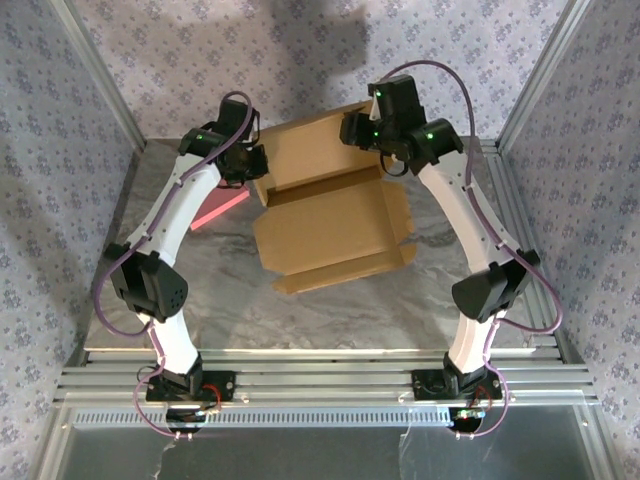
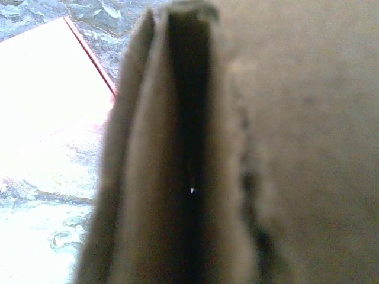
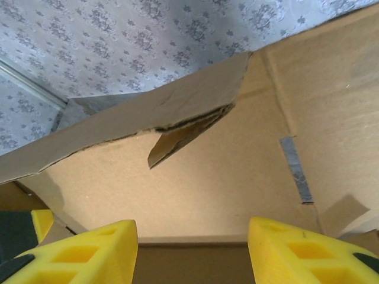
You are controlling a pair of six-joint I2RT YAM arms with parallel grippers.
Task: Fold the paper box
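Note:
The inside of the box's splayed side flap is in front of my right gripper, so next my right gripper moves back around the box and pushes the flap in from outside.
The paper box is a brown cardboard mailer lying open mid-table, its lid panel raised toward the back. My left gripper sits at the box's back left corner, shut on the doubled side wall. That wall stands blurred right against the left wrist camera, hiding the fingers. My right gripper hovers at the lid's back right edge. Its yellow fingers stand well apart, so the gripper is open, facing the lid's inner face with a torn flap above.
A thick pink slab, like a closed box, lies on the marble table left of the box, partly under the left arm, and shows bright beside the wall. Patterned walls and aluminium posts close in the sides and back.

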